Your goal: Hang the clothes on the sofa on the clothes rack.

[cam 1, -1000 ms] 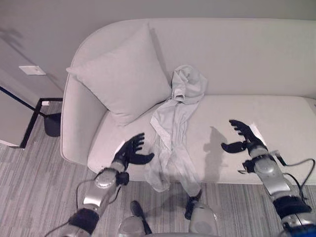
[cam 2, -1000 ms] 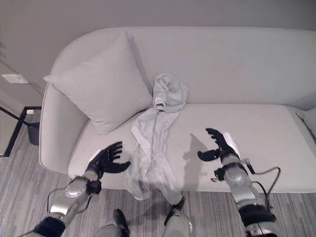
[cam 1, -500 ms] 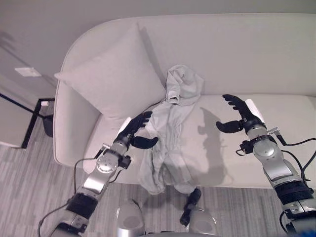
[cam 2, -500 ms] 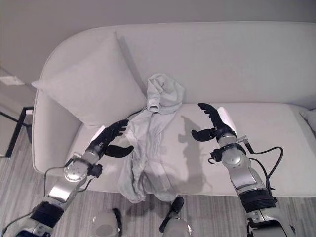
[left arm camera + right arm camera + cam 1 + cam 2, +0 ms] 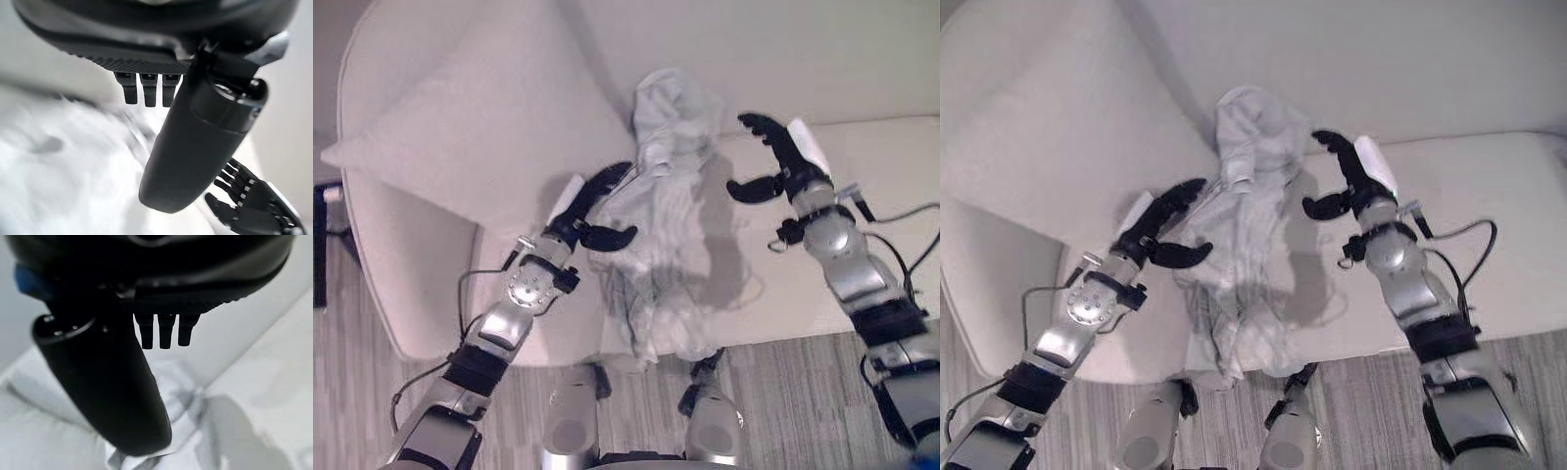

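I expect the garment (image 5: 674,132) to fall open into a wide drape with dangling sleeves when I lift it, because loose folds (image 5: 656,259) are bunched along it.
A pale grey-white garment (image 5: 668,211) lies crumpled down the sofa (image 5: 862,147), from the backrest over the seat's front edge. My left hand (image 5: 590,212) hovers open at the garment's left side, fingers spread, just over the cloth. My right hand (image 5: 773,162) is open at the garment's upper right, thumb toward the cloth, holding nothing. In the left wrist view the garment (image 5: 58,186) shows blurred past my left hand (image 5: 205,132), and the right hand (image 5: 252,205) shows beyond. The right wrist view shows my right hand (image 5: 107,382) above the cloth (image 5: 176,396).
A large pale cushion (image 5: 480,122) leans against the sofa's left end, right behind my left hand. The sofa seat to the right of the garment is bare. Striped grey carpet (image 5: 803,392) lies in front of the sofa.
The camera has moved closer and lower toward the sofa. Both hands have advanced to either side of the garment's upper part, still open.
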{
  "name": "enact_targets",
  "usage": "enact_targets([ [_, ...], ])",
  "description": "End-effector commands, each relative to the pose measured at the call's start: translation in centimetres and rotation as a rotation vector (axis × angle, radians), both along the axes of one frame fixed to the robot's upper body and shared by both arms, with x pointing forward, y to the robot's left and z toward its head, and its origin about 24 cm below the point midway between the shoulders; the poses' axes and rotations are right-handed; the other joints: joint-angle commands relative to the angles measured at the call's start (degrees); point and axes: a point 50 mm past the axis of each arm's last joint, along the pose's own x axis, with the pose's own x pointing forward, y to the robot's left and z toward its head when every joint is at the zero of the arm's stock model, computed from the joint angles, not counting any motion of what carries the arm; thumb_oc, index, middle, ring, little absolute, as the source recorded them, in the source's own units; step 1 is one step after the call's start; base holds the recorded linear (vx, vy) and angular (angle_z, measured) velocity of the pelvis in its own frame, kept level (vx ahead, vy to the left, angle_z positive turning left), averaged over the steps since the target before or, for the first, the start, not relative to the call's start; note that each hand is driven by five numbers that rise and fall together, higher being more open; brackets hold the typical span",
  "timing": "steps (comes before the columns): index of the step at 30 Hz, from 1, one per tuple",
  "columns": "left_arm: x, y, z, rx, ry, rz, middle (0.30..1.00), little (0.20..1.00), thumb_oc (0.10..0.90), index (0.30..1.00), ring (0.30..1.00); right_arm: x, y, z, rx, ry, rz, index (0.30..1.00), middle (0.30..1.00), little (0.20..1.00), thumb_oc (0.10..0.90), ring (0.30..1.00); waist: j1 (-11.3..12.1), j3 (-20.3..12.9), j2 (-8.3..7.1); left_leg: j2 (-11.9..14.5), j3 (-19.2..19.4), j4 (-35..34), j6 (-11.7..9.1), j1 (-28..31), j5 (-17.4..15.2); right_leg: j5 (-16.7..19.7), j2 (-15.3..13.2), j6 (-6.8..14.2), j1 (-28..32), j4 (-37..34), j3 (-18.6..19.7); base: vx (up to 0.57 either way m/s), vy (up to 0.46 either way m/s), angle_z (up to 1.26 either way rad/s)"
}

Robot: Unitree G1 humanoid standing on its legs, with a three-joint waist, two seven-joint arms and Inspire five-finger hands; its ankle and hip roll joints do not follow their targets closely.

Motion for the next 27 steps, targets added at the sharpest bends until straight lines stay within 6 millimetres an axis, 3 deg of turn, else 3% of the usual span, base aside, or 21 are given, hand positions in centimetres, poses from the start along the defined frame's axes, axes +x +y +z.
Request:
enact_targets([
  [1, -0.4, -0.7, 4.2, -0.010, -0.231, -0.042, 0.900, 0.900, 0.800, 0.900, 0.900, -0.3, 2.2, 9.7, -0.057, -0.342, 0.053, 0.900, 0.900, 0.900, 0.800, 0.900, 2.2, -0.5, -3.57, 4.7, 2.7, 2.6, -5.7, 3.9, -10.6, -6.4, -2.0, 1.2, 2.5, 1.9, 1.4, 0.03, 0.021, 0.13],
  [5, 0.1, -1.3, 5.1, -0.013, -0.262, -0.045, 0.900, 0.900, 0.800, 0.900, 0.900, 0.0, 2.2, 11.1, -0.070, -0.363, 0.031, 0.900, 0.900, 0.900, 0.800, 0.900, 2.8, 0.5, -3.95, 4.8, 1.8, 3.1, -6.3, 2.2, -11.6, -6.5, -1.9, 2.0, 1.5, 1.7, 1.3, 0.05, 0.000, 0.11],
  [7, 0.4, -1.9, 6.8, -0.002, -0.329, -0.050, 0.900, 0.900, 0.800, 0.900, 0.900, 0.2, 1.8, 12.7, -0.062, -0.393, -0.004, 0.900, 0.900, 0.900, 0.800, 0.900, 3.3, 2.4, -4.04, 4.7, 1.5, 4.1, -6.4, -0.1, -11.8, -6.1, -2.1, 2.3, 0.1, 2.0, 0.9, 0.05, 0.005, 0.02],
  [10, 0.3, -2.2, 8.0, -0.009, -0.378, -0.056, 0.900, 0.900, 0.800, 0.900, 0.900, 0.4, 1.3, 13.2, -0.085, -0.386, -0.028, 0.900, 0.900, 0.900, 0.800, 0.900, 3.7, 3.3, -4.09, 4.5, 1.2, 4.2, -6.4, -2.0, -11.8, -6.0, -2.3, 2.6, -1.1, 2.3, 0.6, 0.03, 0.018, -0.02],
  [16, -0.3, -1.8, 9.1, -0.018, -0.440, -0.039, 0.900, 0.900, 0.800, 0.900, 0.900, -0.1, 0.6, 11.5, -0.101, -0.380, -0.038, 0.900, 0.900, 0.900, 0.800, 0.900, 3.0, 3.3, -3.90, 4.4, 0.9, 4.8, -6.3, -4.3, -12.2, -5.4, -2.7, 3.1, -3.1, 3.1, 0.6, 0.04, 0.005, 0.01],
  [18, -0.6, -1.7, 9.3, -0.026, -0.466, -0.028, 0.900, 0.900, 0.800, 0.900, 0.900, -0.7, 0.0, 10.0, -0.072, -0.392, -0.041, 0.900, 0.900, 0.900, 0.800, 0.900, 2.9, 3.3, -3.97, 4.0, 0.4, 5.3, -5.9, -4.6, -12.9, -6.0, -2.8, 3.1, -3.3, 3.7, 0.7, 0.06, 0.016, 0.02],
  [19, -0.8, -1.7, 9.0, -0.042, -0.462, -0.027, 0.900, 0.900, 0.800, 0.900, 0.900, -1.1, -0.4, 8.2, -0.073, -0.365, -0.033, 0.900, 0.900, 0.900, 0.800, 0.900, 2.4, 3.3, -4.08, 4.0, 0.3, 6.0, -5.6, -5.2, -13.5, -6.0, -3.0, 3.1, -3.9, 4.7, 0.6, 0.04, 0.009, 0.03],
  [23, -1.0, -1.7, 8.3, -0.037, -0.443, -0.028, 0.900, 0.900, 0.800, 0.900, 0.900, -1.8, -1.4, 6.3, -0.116, -0.342, -0.066, 0.900, 0.900, 0.900, 0.800, 0.900, 2.2, 3.3, -4.18, 3.9, -0.1, 7.1, -5.2, -6.2, -14.4, -6.0, -3.6, 3.2, -4.3, 5.4, 0.4, 0.02, -0.007, 0.03],
  [27, -1.2, -1.9, 8.2, -0.007, -0.456, -0.033, 0.900, 0.900, 0.800, 0.900, 0.900, -1.8, -2.3, 7.5, -0.122, -0.410, -0.143, 0.900, 0.900, 0.900, 0.800, 0.900, 2.6, 3.3, -3.47, 3.6, -0.3, 7.3, -5.2, -7.5, -14.4, -5.7, -3.9, 3.5, -5.5, 5.2, 0.1, 0.03, 0.008, -0.04],
])
